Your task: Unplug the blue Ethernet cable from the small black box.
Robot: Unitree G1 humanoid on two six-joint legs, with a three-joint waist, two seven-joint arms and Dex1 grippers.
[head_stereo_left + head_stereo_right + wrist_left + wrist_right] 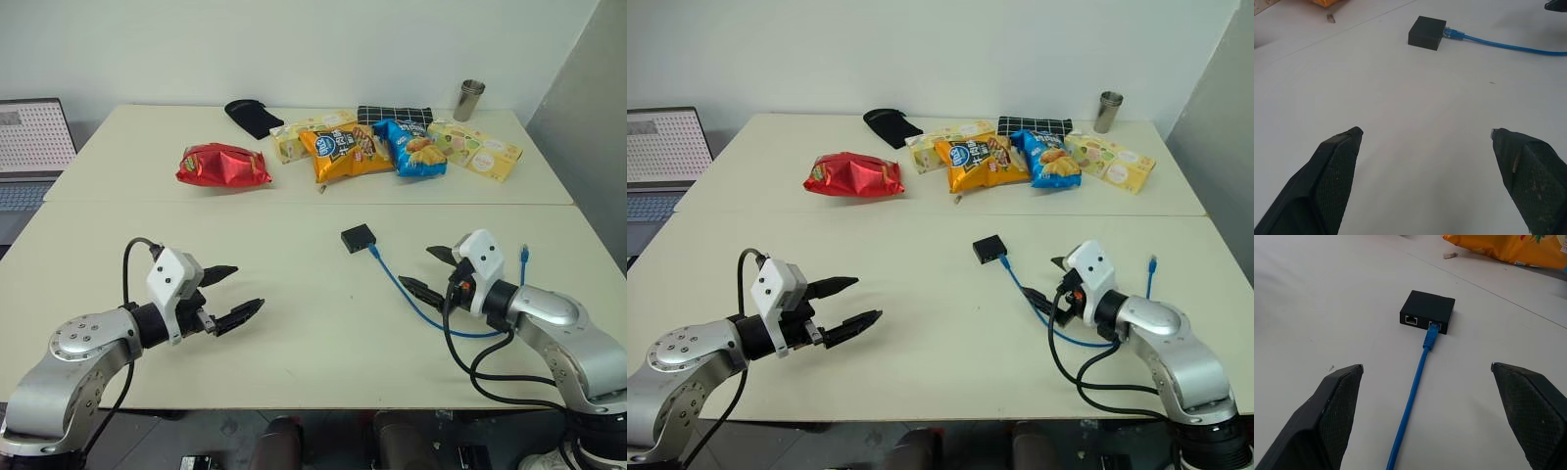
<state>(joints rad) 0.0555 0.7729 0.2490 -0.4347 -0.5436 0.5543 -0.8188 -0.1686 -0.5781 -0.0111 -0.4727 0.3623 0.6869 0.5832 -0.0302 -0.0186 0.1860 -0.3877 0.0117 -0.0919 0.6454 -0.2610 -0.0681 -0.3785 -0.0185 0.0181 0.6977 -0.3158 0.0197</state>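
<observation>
My gripper is to set the small black box down on edge, and the box has thick, flat sides, so it will stay standing on one of them.
The small black box lies flat near the middle of the near table. The blue Ethernet cable is plugged into one of the box's two side ports. From there it curves toward my right arm, and its free plug rests near the table's right edge. My right gripper is open, a short way from the box, pointing at it with the cable running between its fingers. My left gripper hovers open and empty over bare table, well left of the box.
On the far table lie a red snack bag, an orange bag, a blue bag, two yellow boxes, a black glove, a checked cloth and a metal cup. A laptop stands far left.
</observation>
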